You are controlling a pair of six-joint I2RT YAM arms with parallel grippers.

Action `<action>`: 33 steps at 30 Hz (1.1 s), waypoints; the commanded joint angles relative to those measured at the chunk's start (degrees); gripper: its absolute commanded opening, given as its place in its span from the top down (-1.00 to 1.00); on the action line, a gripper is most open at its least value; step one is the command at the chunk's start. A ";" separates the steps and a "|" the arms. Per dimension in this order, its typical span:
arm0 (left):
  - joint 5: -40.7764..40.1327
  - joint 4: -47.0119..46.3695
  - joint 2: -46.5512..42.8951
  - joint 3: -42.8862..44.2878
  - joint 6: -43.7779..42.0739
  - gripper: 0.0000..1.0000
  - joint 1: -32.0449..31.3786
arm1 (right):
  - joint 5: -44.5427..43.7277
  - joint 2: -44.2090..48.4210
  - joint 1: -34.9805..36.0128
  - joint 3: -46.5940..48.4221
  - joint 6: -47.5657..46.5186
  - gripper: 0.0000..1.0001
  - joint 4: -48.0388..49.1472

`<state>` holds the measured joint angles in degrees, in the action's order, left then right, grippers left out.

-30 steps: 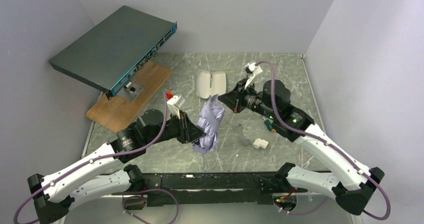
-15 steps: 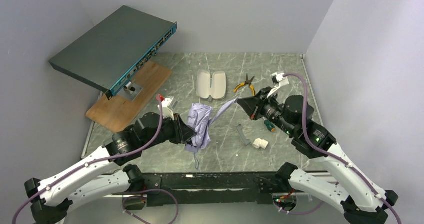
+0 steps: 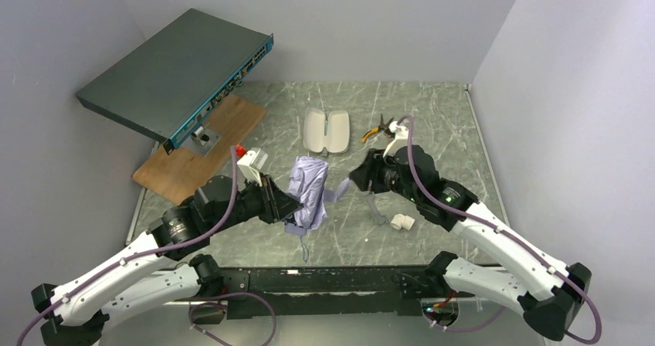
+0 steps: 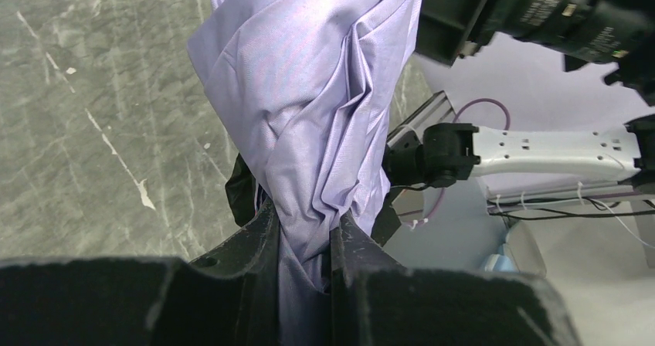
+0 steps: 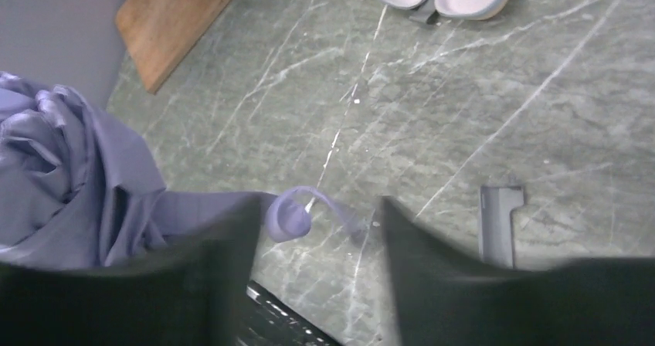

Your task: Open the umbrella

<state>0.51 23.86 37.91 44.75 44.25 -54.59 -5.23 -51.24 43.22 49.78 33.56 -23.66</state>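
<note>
My left gripper is pinching fabric above the umbrella's handle. My right gripper should take hold of the umbrella's top end before my left gripper moves to the handle.
The umbrella is a crumpled lavender bundle held above the marble table at centre. My left gripper is shut on its lower end; in the left wrist view the fabric is pinched between both fingers. My right gripper hovers just right of the bundle with its jaws apart. The closure strap curls loose in the gap between them, touching neither finger. The umbrella's shaft is hidden, but its handle end shows at the front, with its wrist cord hanging.
A beige clamshell case lies open behind the umbrella, with orange pliers to its right. A grey bracket and a white fitting lie under the right arm. A wooden board and a tilted network switch fill the back left.
My right gripper pulled the strap out to the right, then opened and let it go, moving back toward the bundle. The left arm shifted slightly left, still gripping the umbrella.
</note>
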 commanded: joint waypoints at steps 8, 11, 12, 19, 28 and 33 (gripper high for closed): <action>2.24 -6.85 -2.13 1.77 -0.03 1.00 -0.18 | 12.25 -0.94 -0.14 3.76 -3.70 -1.00 5.24; 1.41 -7.76 -2.23 1.25 0.04 1.00 -0.17 | 15.47 2.74 -0.13 2.41 -3.62 -1.00 7.39; 1.15 -8.03 -2.30 1.14 0.05 1.00 -0.21 | 16.61 3.98 -0.15 1.88 -3.41 -1.00 8.09; 1.62 -10.90 -1.19 1.17 0.38 1.00 -0.17 | 24.91 9.04 -0.20 -2.10 -0.04 -1.00 18.39; 6.98 -17.87 1.31 0.96 1.08 1.00 -0.18 | 27.41 2.17 -0.13 0.14 2.06 -1.00 24.61; 8.94 -22.08 1.63 0.21 0.85 1.00 -0.17 | 28.49 -0.90 -0.15 1.36 2.62 -1.00 26.39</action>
<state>6.42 12.60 39.99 44.29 44.71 -54.59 21.12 -51.44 43.16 48.27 35.14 -3.36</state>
